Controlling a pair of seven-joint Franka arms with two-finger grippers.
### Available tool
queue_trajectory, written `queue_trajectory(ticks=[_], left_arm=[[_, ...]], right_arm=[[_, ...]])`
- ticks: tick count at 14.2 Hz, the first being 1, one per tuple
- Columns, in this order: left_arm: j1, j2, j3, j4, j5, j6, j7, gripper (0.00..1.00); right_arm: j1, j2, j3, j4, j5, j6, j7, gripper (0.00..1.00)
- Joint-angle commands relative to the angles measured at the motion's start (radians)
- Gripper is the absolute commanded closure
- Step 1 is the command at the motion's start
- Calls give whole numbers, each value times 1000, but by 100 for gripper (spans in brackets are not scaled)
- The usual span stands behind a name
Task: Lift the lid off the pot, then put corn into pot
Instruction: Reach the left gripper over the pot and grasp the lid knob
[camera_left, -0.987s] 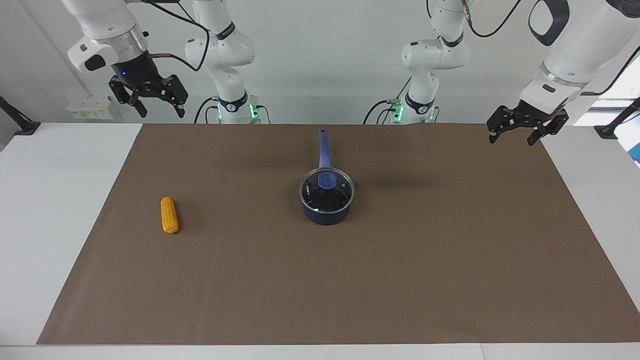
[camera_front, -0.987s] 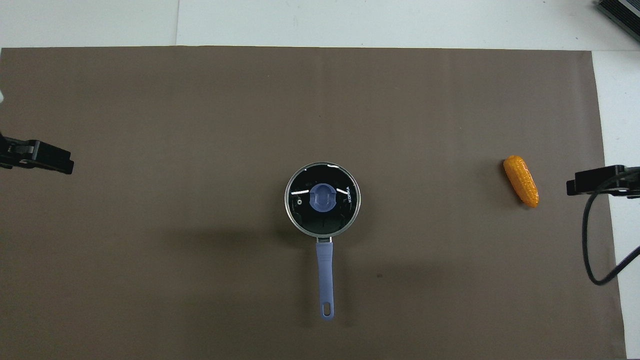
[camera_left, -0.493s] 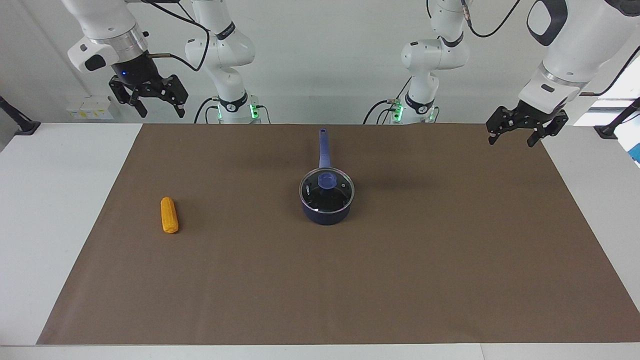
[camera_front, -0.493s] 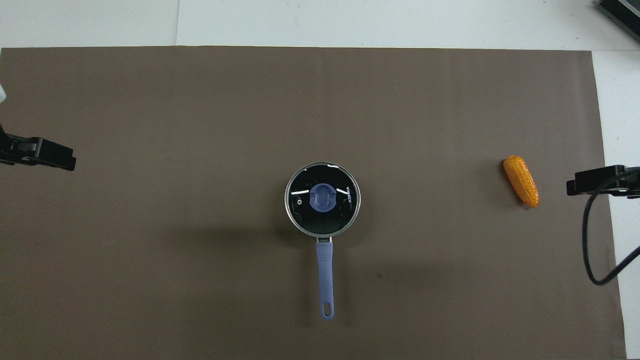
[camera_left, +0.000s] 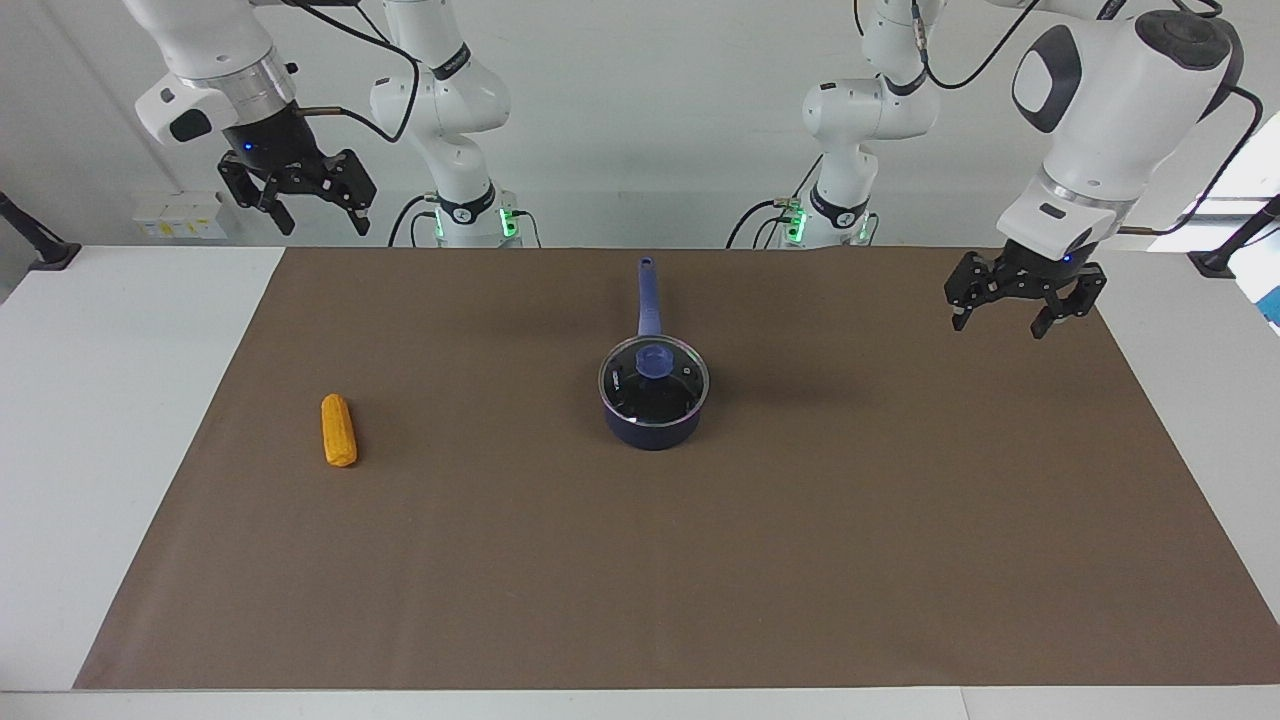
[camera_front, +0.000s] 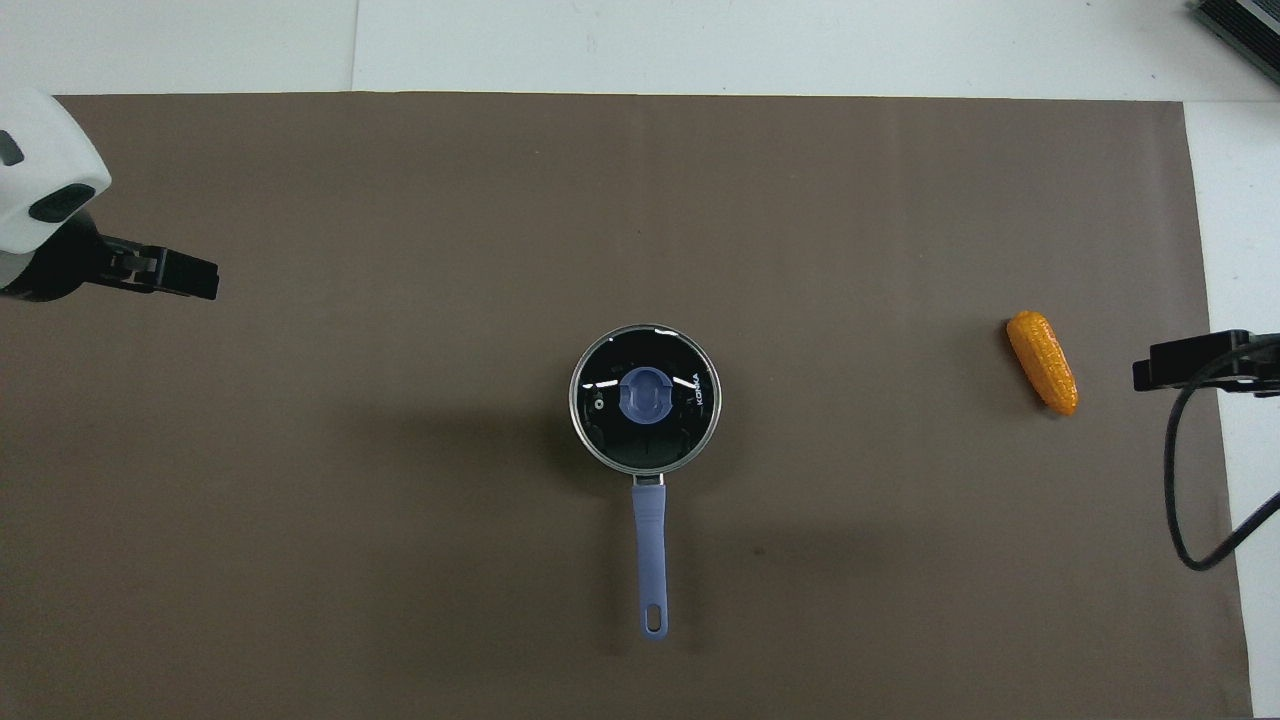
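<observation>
The glass lid (camera_front: 645, 398) lets only the pot's dark inside (camera_front: 645, 444) show through. I should expect the pot to be empty when I lift the glass lid.
The dark blue pot (camera_left: 650, 432) stands in the middle of the brown mat, its long handle (camera_left: 648, 295) pointing toward the robots. The glass lid (camera_left: 653, 380) with its blue knob lies on the pot; it also shows in the overhead view (camera_front: 645, 398). The orange corn (camera_left: 338, 430) lies on the mat toward the right arm's end; it also shows in the overhead view (camera_front: 1042, 362). My left gripper (camera_left: 998, 325) is open, in the air over the mat's edge at the left arm's end. My right gripper (camera_left: 320, 218) is open and waits high over the table's edge beside the corn.
The brown mat (camera_left: 800, 560) covers most of the white table (camera_left: 100, 450). A black cable (camera_front: 1180, 480) hangs from the right arm near the mat's edge. The arms' bases (camera_left: 465, 215) stand at the table's far edge.
My left gripper has come lower and moved in over the mat toward the pot. The right arm, pot, lid and corn have not moved.
</observation>
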Motion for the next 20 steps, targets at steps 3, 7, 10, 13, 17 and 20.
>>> queue_trajectory(ticks=[3,7,10,13,17,20], left_arm=[[-48,5,11,-66,15,40,15,0],[-101,24,12,-78,15,34,6,0],[-163,25,9,-75,15,36,-70,0],[-263,28,11,-73,12,27,-83,0],[-389,28,9,-56,11,30,-129,0],[-501,137,11,20,21,17,-219,0]], right_arm=[[-9,-1,1,0,12,11,-15,0],[-9,-1,1,0,12,11,-15,0],[-9,-1,3,0,12,11,-15,0],[-9,-1,1,0,12,11,-15,0],[-9,-1,3,0,12,11,-16,0],[-20,-7,-9,3,-1,-23,-27,0]])
